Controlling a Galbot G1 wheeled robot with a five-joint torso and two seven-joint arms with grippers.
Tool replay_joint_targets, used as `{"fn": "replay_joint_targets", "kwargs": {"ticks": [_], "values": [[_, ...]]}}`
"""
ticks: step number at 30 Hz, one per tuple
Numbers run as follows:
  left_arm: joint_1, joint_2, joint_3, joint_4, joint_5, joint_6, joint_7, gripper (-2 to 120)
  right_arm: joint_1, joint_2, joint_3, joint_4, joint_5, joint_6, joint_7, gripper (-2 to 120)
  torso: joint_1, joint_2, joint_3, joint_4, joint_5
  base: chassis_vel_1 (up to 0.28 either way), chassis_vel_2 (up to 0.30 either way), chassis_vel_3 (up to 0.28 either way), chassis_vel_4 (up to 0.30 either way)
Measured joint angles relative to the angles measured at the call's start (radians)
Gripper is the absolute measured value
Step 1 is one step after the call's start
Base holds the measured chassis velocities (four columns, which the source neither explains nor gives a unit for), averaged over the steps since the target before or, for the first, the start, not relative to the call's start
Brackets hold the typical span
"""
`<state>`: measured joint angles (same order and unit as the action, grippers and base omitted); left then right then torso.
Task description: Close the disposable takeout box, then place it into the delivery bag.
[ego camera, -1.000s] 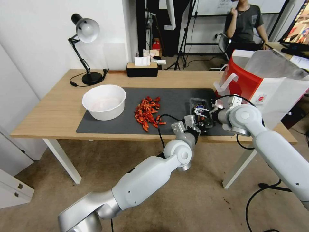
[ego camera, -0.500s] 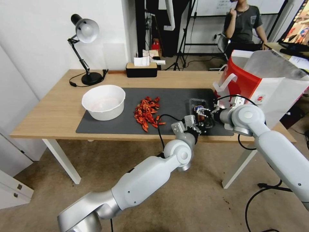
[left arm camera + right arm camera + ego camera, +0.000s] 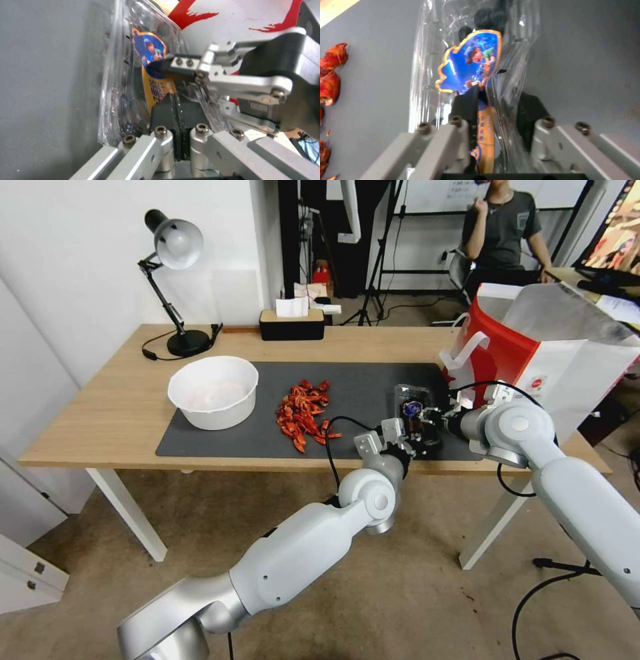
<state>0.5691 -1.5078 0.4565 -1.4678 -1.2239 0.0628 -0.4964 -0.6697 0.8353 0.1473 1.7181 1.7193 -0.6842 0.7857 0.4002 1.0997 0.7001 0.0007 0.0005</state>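
The takeout box [image 3: 415, 408] should stay closed and keep the black pieces inside when the robot lifts the box by its rim, because the clear lid covers them.
The disposable takeout box [image 3: 412, 399] lies on the dark mat, close to the foot of the delivery bag [image 3: 533, 360], which stands open at the right. The box is clear plastic with a blue and orange label [image 3: 470, 57] and black round pieces inside. My left gripper [image 3: 405, 442] is at the box's near rim, its pads [image 3: 166, 110] pressed together on the thin plastic edge. My right gripper [image 3: 427, 419] comes in from the bag side. It is closing, with its fingers [image 3: 466, 105] straddling a fold of the box's plastic. The bag's red and white panel [image 3: 233, 17] rises just behind the box.
A white bowl [image 3: 213, 390] stands on the mat's [image 3: 360, 387] left end, with a heap of red shells [image 3: 303, 413] at the middle. A desk lamp [image 3: 175, 280] and a tissue box [image 3: 293, 323] stand at the back. The table's front edge runs just below the grippers.
My right gripper has drawn back a little toward the bag and sits lower on the box. The left arm has held its place.
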Motion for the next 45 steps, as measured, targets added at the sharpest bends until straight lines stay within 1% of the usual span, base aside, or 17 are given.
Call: {"fn": "replay_joint_targets", "kwargs": {"ticks": [1,2,5,20,23,24,27,30,31,33,34,38,40,41,42,43,45], "values": [[0.0,-0.001,0.0,0.0,0.0,0.0,-0.001,0,-0.005,-0.001,0.003,0.003,0.0,0.0,0.001,15,0.0,0.0,0.0,0.0,-0.0001,0.0,0.0,0.0,0.0],[0.0,-0.001,0.0,0.0,0.0,0.0,-0.001,0,-0.005,-0.001,0.003,0.003,0.0,0.0,0.001,15,0.0,0.0,0.0,0.0,-0.0001,0.0,0.0,0.0,0.0],[-0.001,-0.003,0.001,0.0,0.0,-0.001,-0.002,0,-0.016,-0.003,0.011,0.009,0.001,0.001,0.002,7,0.0,0.0,0.0,-0.0001,-0.0005,0.0,0.0,0.0,0.0],[-0.007,-0.004,-0.002,-0.003,0.003,-0.007,-0.003,0,-0.023,-0.002,0.023,0.015,0.005,0.014,0.008,6,0.0,0.0,0.0,-0.0007,-0.0003,0.0,0.0,0.0,0.0],[-0.006,0.006,-0.008,-0.019,0.004,-0.012,-0.003,0,-0.022,-0.003,0.024,0.013,0.008,0.016,0.008,3,0.0,0.0,0.0,-0.0007,-0.0005,0.0,0.0,0.0,0.0],[-0.005,0.013,-0.011,-0.029,0.004,-0.013,-0.003,0,-0.022,-0.003,0.024,0.012,0.008,0.016,0.008,0,0.0,0.0,0.0,-0.0008,-0.0005,0.0,0.0,0.0,0.0],[-0.004,0.029,-0.013,-0.049,0.005,-0.014,-0.003,0,-0.021,-0.003,0.024,0.011,0.008,0.017,0.008,0,0.0,0.0,0.0,-0.0008,-0.0005,0.0,0.0,0.0,0.0],[0.005,0.071,-0.01,-0.082,0.049,-0.012,0.008,0,-0.017,-0.001,0.021,0.007,0.007,0.019,0.008,0,0.0,0.0,0.0,-0.001,-0.0006,0.0,0.0,0.0,0.0],[0.005,0.071,-0.01,-0.082,0.049,-0.012,0.008,0,-0.017,-0.001,0.021,0.007,0.007,0.019,0.008,0,0.0,0.0,0.0,-0.001,-0.0006,0.0,0.0,0.0,0.0],[0.018,0.109,-0.006,-0.119,0.072,-0.006,0.017,0,-0.015,0.0,0.018,0.005,0.006,0.019,0.008,0,0.0,0.0,0.0,-0.001,-0.0007,0.0,0.0,0.0,0.0],[0.018,0.109,-0.006,-0.119,0.072,-0.006,0.017,0,-0.015,0.0,0.018,0.005,0.006,0.019,0.008,0,0.0,0.0,0.0,-0.001,-0.0007,0.0,0.0,0.0,0.0],[0.028,0.161,-0.017,-0.164,0.081,-0.003,0.022,0,-0.015,0.0,0.017,0.005,0.005,0.019,0.008,0,0.0,0.0,0.0,-0.0007,-0.0007,0.0,0.0,0.0,0.0],[0.029,0.172,-0.021,-0.172,0.081,-0.003,0.023,0,-0.015,0.0,0.017,0.004,0.005,0.02,0.008,0,0.0,0.0,0.0,-0.0007,-0.0008,0.0,0.0,0.0,0.0],[0.036,0.197,-0.029,-0.192,0.086,-0.001,0.023,0,-0.018,-0.001,0.02,0.004,0.005,0.02,0.008,0,0.0,0.0,0.0,-0.0005,-0.0005,0.0,0.0,0.0,0.0],[0.036,0.197,-0.029,-0.192,0.086,-0.001,0.023,0,-0.018,-0.001,0.02,0.004,0.005,0.02,0.008,0,0.0,0.0,0.0,-0.0005,-0.0005,0.0,0.0,0.0,0.0],[0.044,0.216,-0.033,-0.21,0.097,0.002,0.025,0,-0.02,-0.003,0.021,0.005,0.005,0.02,0.008,0,0.0,0.0,0.0,-0.0002,-0.0005,0.0,0.0,0.0,0.0],[0.063,0.25,-0.039,-0.248,0.116,0.007,0.029,0,-0.022,-0.006,0.023,0.005,0.005,0.02,0.008,0,0.0,0.0,0.0,-0.0003,-0.0006,0.0,0.0,0.0,0.0]]}}
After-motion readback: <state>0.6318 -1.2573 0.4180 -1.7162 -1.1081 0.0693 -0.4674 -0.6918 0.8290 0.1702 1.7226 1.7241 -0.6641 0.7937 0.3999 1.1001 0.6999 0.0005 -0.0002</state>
